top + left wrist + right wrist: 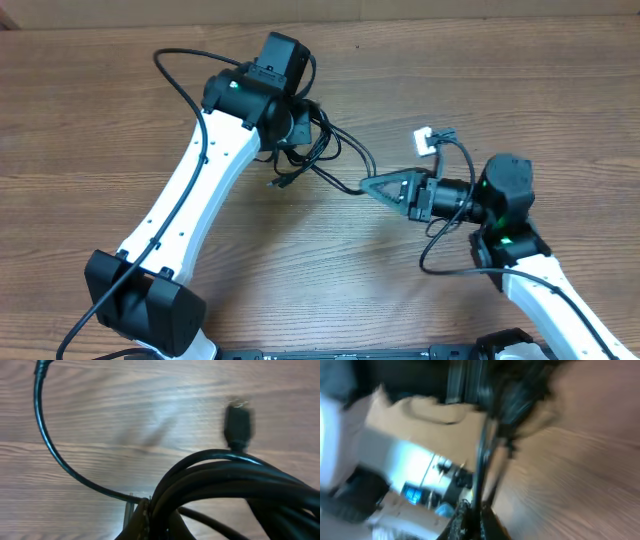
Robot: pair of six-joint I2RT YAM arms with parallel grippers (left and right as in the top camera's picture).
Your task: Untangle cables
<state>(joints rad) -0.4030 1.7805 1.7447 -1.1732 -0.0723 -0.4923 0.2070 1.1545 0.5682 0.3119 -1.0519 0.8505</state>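
The piece of cable [339, 183] stretches straight from my right gripper into the coiled bundle, so next I bring my grippers together and take the cable loops [324, 143] with my right gripper.
The cables [318, 140] are a bundle of thin black cords hanging under my left gripper [298, 128], which is shut on them at the back middle of the table. In the left wrist view the coiled bundle [240, 485] fills the lower right beside my jaws [150, 522], with a black plug end [239, 427] above it and a single cord [50, 452] curving left. One strand [345, 175] runs from the bundle to my right gripper [368, 187], which is shut on it. The blurred right wrist view shows that strand [482, 460] rising out of the jaws [474, 522]. A small plug end [280, 183] dangles below the bundle.
A white camera [425, 140] with a black cord is fixed on the right arm. The wooden table [120, 130] spreads all round. The white left arm [190, 190] crosses the left half. A pale wall edge runs along the back.
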